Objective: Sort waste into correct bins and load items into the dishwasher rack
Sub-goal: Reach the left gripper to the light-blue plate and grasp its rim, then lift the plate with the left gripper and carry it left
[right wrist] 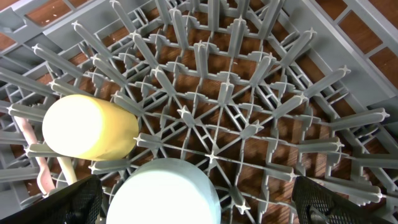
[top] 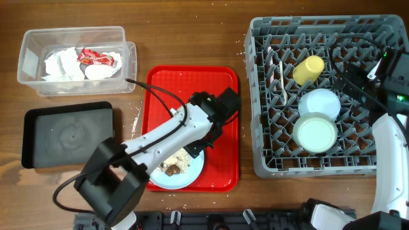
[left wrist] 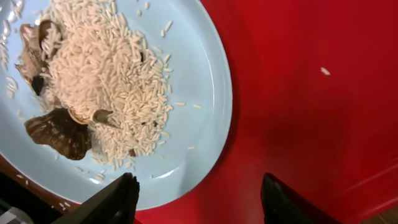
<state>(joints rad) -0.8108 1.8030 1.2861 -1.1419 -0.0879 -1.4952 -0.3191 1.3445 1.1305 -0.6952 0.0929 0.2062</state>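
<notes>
My left gripper is to grip the rim of the large light blue plate and empty it into the black tray before loading, because rice and scraps are piled on the plate.
The large light blue plate lies on the red tray, heaped with whitish rice and brown scraps. My left gripper is open and empty, hanging just over the plate's rim. The grey dishwasher rack holds the yellow-green cup, the small light blue bowl, the pale green saucer and a white spoon. My right gripper is open and empty above the bowl.
The clear tub at the back left holds crumpled napkins and the red-and-white wrapper. The black tray lies in front of it. Crumbs are scattered on the wood by the red tray.
</notes>
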